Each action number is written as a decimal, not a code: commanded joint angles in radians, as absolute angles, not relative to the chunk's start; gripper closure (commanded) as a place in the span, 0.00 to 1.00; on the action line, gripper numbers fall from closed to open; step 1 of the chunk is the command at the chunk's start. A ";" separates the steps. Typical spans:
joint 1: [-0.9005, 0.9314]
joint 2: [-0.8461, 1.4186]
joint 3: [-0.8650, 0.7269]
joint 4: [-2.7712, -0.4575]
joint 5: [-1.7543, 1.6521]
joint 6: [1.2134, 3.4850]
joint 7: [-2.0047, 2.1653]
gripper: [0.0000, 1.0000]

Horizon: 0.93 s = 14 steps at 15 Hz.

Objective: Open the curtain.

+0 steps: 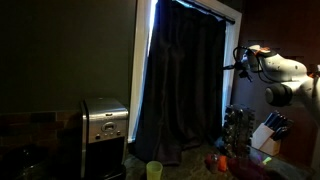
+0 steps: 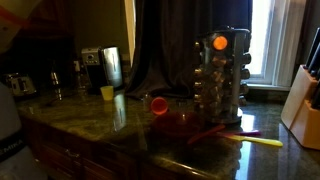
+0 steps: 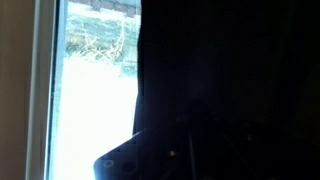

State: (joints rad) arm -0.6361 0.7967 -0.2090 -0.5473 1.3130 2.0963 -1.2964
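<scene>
The gripper's fingers point at the curtain's dark side [image 3: 185, 80] next to its edge, so the robot should open them wide and put them around the curtain's edge [image 3: 139, 75] by the bright glass before it pulls.
The curtain [image 1: 185, 80] is a tall dark drape that covers most of the window, with a bright strip of glass showing along its left edge. It also shows in an exterior view [image 2: 160, 40] behind the counter. My gripper [image 1: 243, 62] is on the white arm, raised at the curtain's right edge. It is too small and dark there to tell whether it touches the fabric. In the wrist view the curtain [image 3: 220, 60] fills the right side next to the bright window [image 3: 90, 90]. My gripper [image 3: 185, 150] is a dark shape at the bottom, and its jaws cannot be made out.
A steel appliance [image 1: 105, 125] stands left of the curtain, with a yellow cup [image 1: 153, 170] in front. A spice rack [image 2: 222, 65], a red cup [image 2: 158, 104], a knife block [image 2: 305, 100] and a yellow utensil [image 2: 255, 140] are on the stone counter [image 2: 90, 125].
</scene>
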 commanded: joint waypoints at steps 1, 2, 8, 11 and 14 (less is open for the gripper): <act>-0.607 0.805 -0.211 -0.528 1.297 2.082 -1.285 1.00; -0.598 0.801 -0.211 -0.533 1.295 2.075 -1.282 1.00; -0.540 0.765 -0.289 -0.573 1.161 1.972 -1.202 1.00; -0.536 0.734 -0.355 -0.568 1.055 1.862 -1.109 0.66; -0.541 0.724 -0.429 -0.546 0.951 1.801 -1.048 0.44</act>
